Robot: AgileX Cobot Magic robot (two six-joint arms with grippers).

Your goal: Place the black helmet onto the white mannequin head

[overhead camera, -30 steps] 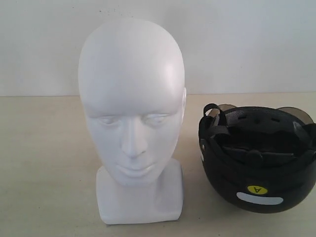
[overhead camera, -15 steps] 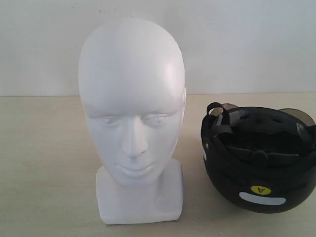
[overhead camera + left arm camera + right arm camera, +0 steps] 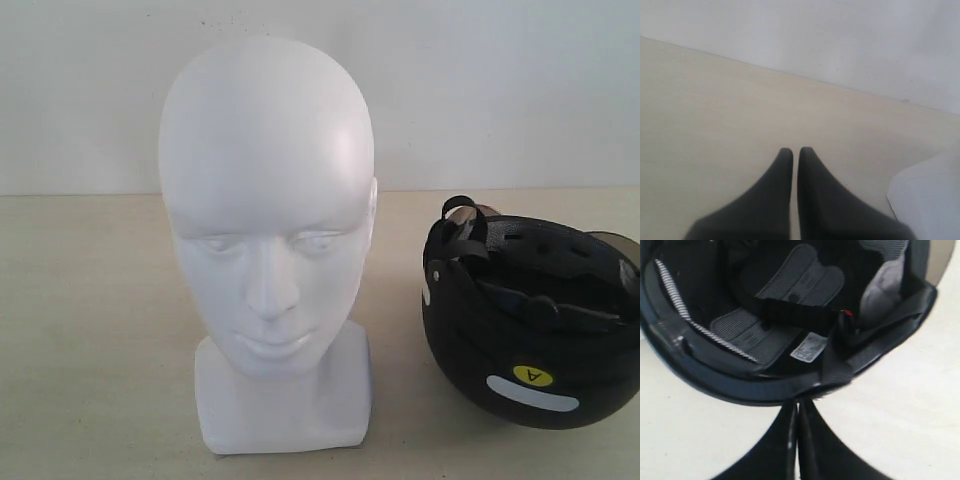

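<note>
The black helmet's smoky visor (image 3: 617,246) points toward the wall, opposite to the head's face, so next my right gripper turns the helmet's rim (image 3: 767,386) around with a push before it grips it.
The white mannequin head (image 3: 265,200) stands upright on its block base at the centre left of the table, facing the camera. To its right the black helmet (image 3: 530,350) lies upside down, opening upward, tilted, with its smoky visor (image 3: 612,243) at the far side. Neither gripper shows in the exterior view. In the right wrist view the helmet (image 3: 790,295) fills the upper half of the picture, with padded lining and a red buckle (image 3: 847,313). My right gripper (image 3: 798,401) is shut, tips against the helmet's rim. My left gripper (image 3: 795,149) is shut and empty above bare table.
The pale wooden table (image 3: 90,320) meets a white wall (image 3: 500,90) behind. A yellow and a white sticker (image 3: 532,375) mark the helmet shell. A white shape (image 3: 930,195), apparently the head's base, lies beside my left gripper.
The helmet has shifted to the right, away from the mannequin head, and rolled so its left rim now sits higher. The head has not moved.
</note>
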